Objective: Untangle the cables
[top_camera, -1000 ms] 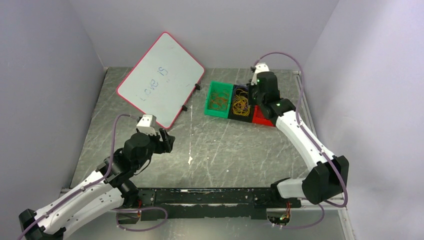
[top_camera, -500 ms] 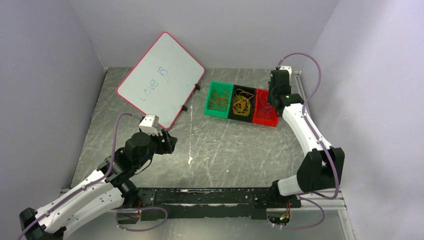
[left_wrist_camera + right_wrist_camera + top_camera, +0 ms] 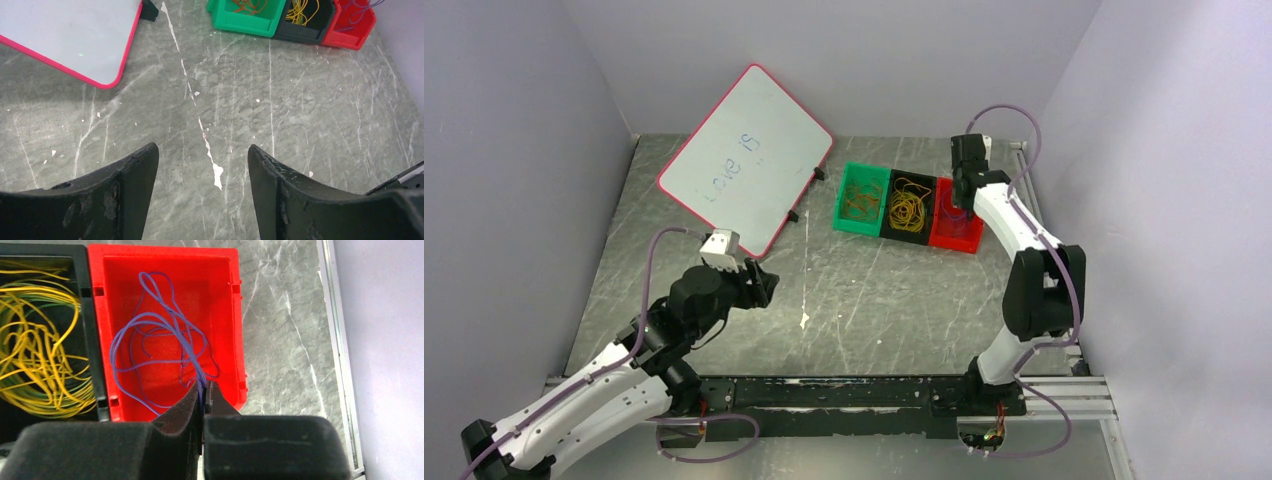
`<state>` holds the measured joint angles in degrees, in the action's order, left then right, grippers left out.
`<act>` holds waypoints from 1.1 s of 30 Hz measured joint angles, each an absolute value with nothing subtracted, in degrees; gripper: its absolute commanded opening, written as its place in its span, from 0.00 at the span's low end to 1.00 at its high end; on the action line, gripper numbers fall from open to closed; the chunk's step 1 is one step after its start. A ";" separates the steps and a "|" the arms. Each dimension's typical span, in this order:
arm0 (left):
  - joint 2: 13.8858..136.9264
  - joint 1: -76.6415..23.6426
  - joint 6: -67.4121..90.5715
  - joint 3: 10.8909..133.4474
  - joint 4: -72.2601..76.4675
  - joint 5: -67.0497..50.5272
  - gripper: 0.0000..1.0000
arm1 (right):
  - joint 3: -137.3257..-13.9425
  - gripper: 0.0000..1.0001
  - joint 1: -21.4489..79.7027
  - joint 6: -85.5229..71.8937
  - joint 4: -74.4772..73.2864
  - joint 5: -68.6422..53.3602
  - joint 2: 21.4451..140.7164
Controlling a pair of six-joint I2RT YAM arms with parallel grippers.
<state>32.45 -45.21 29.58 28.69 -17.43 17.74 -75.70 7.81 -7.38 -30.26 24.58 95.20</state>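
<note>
The robot's right hand keeps bringing the purple-blue cables down toward the red bin's bottom [image 3: 162,375] and lets go there, since the purple-blue cables' loops [image 3: 165,325] hang within the red bin's sides.
Thin cables lie sorted in three bins at the back right. Orange cables [image 3: 861,200] are in the green bin [image 3: 849,226], yellow cables [image 3: 908,205] in the black bin [image 3: 902,233], and thin purple-blue cables [image 3: 160,340] in the red bin [image 3: 165,260]. My right gripper [image 3: 204,387] is shut on a strand of the purple-blue cables, just above the red bin's near edge; in the top view it [image 3: 957,205] hangs over that bin [image 3: 944,240]. My left gripper [image 3: 202,150] is open and empty, high over bare table, far from the bins.
A pink-rimmed whiteboard [image 3: 744,160] leans at the back left; its corner shows in the left wrist view [image 3: 65,30]. The table's right rail [image 3: 337,340] runs close beside the red bin. White scratches and flecks [image 3: 217,172] mark the table.
My right arm has swung from over the black bin rightward and now sits over the red bin, its elbow folded back. The left arm has barely moved.
</note>
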 measured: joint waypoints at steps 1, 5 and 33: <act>32.27 -45.21 29.58 28.69 -17.43 17.74 0.70 | -75.96 0.00 7.66 -7.25 -30.24 24.86 96.27; 31.97 -45.21 29.61 28.69 -17.45 17.74 0.70 | -76.51 0.00 6.63 -7.03 -29.67 24.64 100.57; 32.58 -45.21 29.63 28.84 -17.87 17.74 0.71 | -81.43 0.42 4.19 -5.80 -24.71 16.91 112.46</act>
<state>32.58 -45.21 29.63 28.84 -17.87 17.74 -81.43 4.19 -5.80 -24.71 16.91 112.46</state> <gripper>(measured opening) 0.706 0.329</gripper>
